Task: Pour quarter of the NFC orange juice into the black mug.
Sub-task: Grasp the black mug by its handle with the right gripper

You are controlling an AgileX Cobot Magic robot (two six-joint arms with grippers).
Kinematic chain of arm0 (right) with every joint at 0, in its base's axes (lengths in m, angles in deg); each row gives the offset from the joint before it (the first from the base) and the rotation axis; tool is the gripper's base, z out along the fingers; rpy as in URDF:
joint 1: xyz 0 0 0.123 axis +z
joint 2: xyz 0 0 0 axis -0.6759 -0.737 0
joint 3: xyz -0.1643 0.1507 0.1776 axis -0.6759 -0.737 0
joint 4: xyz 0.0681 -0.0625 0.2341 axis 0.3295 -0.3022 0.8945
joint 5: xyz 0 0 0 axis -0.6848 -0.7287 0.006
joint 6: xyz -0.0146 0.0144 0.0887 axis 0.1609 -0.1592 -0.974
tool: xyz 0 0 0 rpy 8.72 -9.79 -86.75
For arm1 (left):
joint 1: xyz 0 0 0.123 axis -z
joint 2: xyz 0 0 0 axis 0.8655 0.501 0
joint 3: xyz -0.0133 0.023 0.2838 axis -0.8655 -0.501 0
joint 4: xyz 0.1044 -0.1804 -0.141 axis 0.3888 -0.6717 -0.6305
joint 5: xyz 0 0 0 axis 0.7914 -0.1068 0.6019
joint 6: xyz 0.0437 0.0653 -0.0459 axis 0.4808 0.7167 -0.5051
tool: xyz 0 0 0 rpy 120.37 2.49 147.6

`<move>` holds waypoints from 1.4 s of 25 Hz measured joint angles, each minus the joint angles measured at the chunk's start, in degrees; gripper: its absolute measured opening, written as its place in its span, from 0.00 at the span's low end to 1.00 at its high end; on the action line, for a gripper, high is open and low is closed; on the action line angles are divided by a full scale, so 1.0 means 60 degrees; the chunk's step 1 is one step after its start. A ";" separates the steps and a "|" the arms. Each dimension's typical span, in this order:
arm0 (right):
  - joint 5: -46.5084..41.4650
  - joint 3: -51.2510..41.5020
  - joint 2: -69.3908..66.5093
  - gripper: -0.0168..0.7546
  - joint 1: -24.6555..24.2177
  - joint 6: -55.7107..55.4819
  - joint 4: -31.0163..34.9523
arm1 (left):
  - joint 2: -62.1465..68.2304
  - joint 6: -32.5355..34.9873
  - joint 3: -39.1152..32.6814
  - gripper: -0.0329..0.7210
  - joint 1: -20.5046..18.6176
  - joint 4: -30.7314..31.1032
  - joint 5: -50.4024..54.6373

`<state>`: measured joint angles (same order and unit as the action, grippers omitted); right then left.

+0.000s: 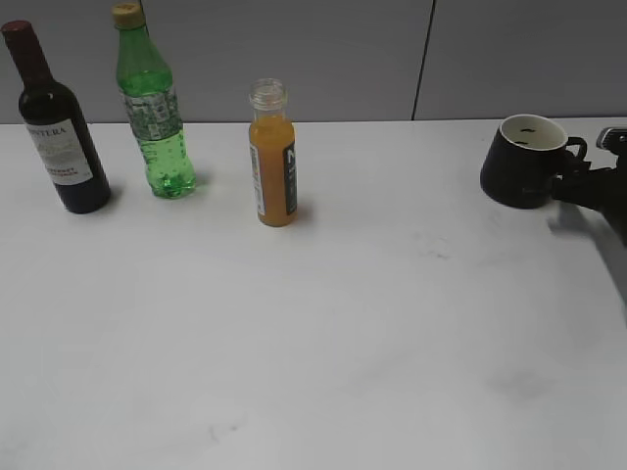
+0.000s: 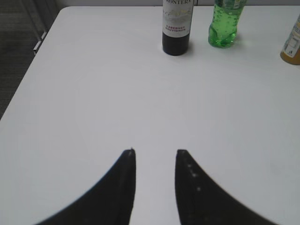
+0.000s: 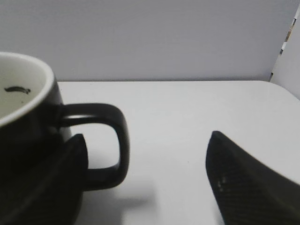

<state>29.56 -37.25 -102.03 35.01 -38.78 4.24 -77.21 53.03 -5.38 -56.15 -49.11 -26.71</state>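
A dark mark [image 3: 18, 89] can be seen on the black mug's white inside [image 1: 533, 130]. I will therefore expect more marks stacked under it when I carry the mug.
The NFC orange juice [image 1: 272, 162] stands upright near the middle of the white table, with no cap on its clear neck. The left wrist view catches only its edge [image 2: 293, 44] at far right. The black mug [image 1: 524, 162] with its white inside sits at the far right, handle [image 3: 115, 140] pointing right. My right gripper [image 3: 147, 145] is open wide at the mug: the handle lies between its fingers, one fingertip [image 3: 77, 152] beside the mug body, the other [image 3: 225, 161] well clear. My left gripper [image 2: 155, 152] hovers open over bare table, holding nothing.
A dark wine bottle [image 1: 57, 122] and a taller green bottle [image 1: 152, 108] stand at the back left, left of the juice. The table's right edge [image 1: 612, 269] runs close under the right arm. A grey wall closes the back.
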 joint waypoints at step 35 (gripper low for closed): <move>-0.0313 0.1916 -0.0893 0.07 -0.0500 -0.0108 -0.2624 | 0.0000 0.0000 0.0000 0.35 0.0000 0.0000 0.0000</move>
<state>27.68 -25.75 -107.39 32.01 -39.43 -11.50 -77.21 53.03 -5.38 -56.15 -49.11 -26.71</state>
